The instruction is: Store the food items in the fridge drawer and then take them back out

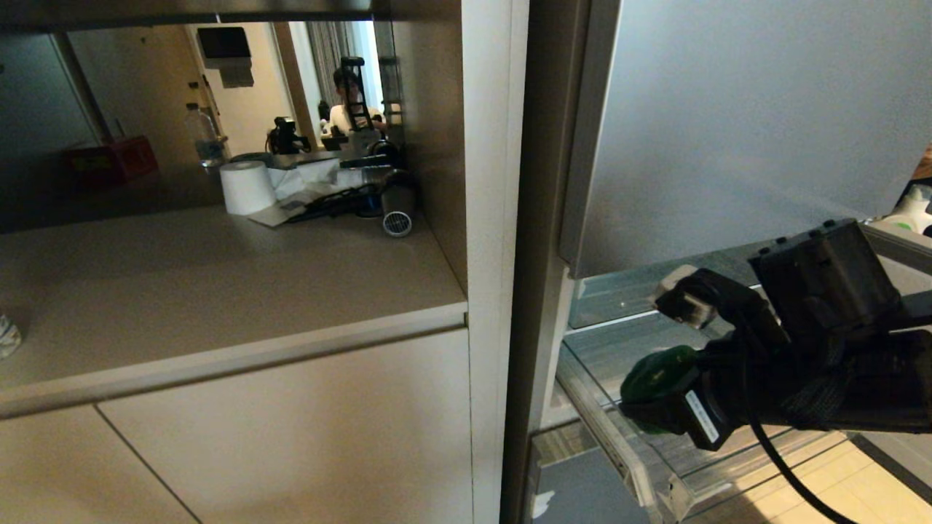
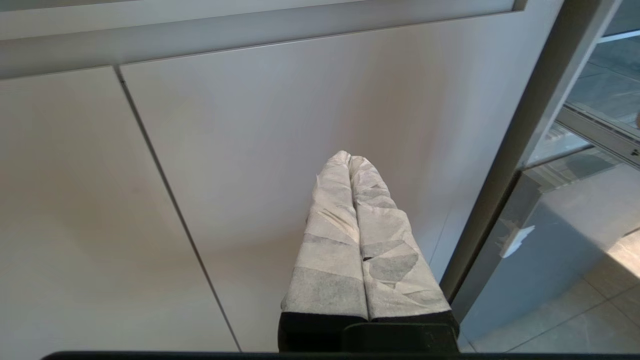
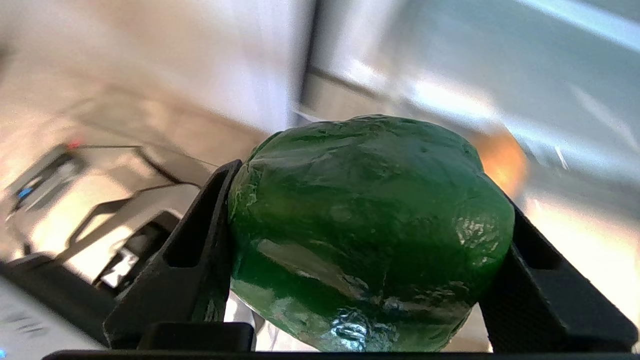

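Note:
I should keep moving my right gripper to the counter (image 1: pixel 362 284) beside the white pillar and let go of the green bell pepper (image 1: pixel 659 384) there, because the green bell pepper is centred in its fingers and that spot is clear.
My right gripper (image 1: pixel 666 356) is shut on a glossy dark green bell pepper (image 1: pixel 655 372) and hangs over the pulled-out fridge drawer (image 1: pixel 619 451), near its left front corner. In the right wrist view the pepper (image 3: pixel 370 225) fills the space between the black fingers (image 3: pixel 200 250) of that gripper (image 3: pixel 367 185). Behind it lies a blurred tan-orange shape (image 3: pixel 502 160); I cannot tell whether it is the potato. My left gripper (image 2: pixel 350 159), wrapped in white tape, is shut on nothing and parked before a pale cabinet door (image 2: pixel 225 150).
The blue-grey top fridge door (image 1: pixel 728 131) stands above the drawer. A white pillar (image 1: pixel 495 255) separates fridge and counter (image 1: pixel 218 291). At the counter's back is a paper roll (image 1: pixel 247 187); a water bottle (image 1: pixel 207 138) and a red box (image 1: pixel 113 160) show beyond it. A person (image 1: pixel 349 94) shows far behind.

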Tool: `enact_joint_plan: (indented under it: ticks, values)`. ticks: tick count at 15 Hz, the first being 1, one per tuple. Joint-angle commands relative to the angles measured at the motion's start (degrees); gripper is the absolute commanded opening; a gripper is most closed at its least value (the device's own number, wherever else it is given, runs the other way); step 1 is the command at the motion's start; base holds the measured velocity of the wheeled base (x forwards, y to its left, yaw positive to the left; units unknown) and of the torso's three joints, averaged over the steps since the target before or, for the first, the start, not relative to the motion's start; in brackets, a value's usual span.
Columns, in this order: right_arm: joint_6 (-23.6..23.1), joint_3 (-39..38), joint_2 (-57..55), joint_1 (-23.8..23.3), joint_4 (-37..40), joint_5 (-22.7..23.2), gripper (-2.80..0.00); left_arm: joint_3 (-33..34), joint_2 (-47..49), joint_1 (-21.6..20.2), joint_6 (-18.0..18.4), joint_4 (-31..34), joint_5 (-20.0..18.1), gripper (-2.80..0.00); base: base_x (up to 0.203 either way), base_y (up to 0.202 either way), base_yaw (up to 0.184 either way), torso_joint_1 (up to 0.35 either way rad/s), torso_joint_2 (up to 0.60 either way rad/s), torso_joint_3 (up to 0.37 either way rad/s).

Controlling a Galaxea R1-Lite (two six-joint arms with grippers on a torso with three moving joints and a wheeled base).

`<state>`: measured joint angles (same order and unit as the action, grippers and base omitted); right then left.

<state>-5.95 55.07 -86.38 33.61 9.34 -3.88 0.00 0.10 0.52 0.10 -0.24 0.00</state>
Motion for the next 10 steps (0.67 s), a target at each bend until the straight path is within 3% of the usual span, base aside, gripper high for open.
enact_joint_plan:
  ticks: [1, 4, 10]
  values:
    - [0.1, 3.4, -3.6, 6.4, -0.5, 0.0, -2.80, 0.0, 0.1, 0.0, 0.0, 0.0, 0.0, -2.80, 0.000, 0.000, 0.000, 0.000, 0.00, 0.000]
    - [0.2, 8.4, -11.2, 10.1, -10.4, -0.8, -2.80, 0.0, 0.1, 0.0, 0.0, 0.0, 0.0, -2.80, 0.000, 0.000, 0.000, 0.000, 0.00, 0.000]
    - [-0.1, 24.8, -30.3, 11.4, -32.6, -3.1, -2.80, 0.0, 0.1, 0.0, 0.0, 0.0, 0.0, -2.80, 0.000, 0.000, 0.000, 0.000, 0.00, 0.000]
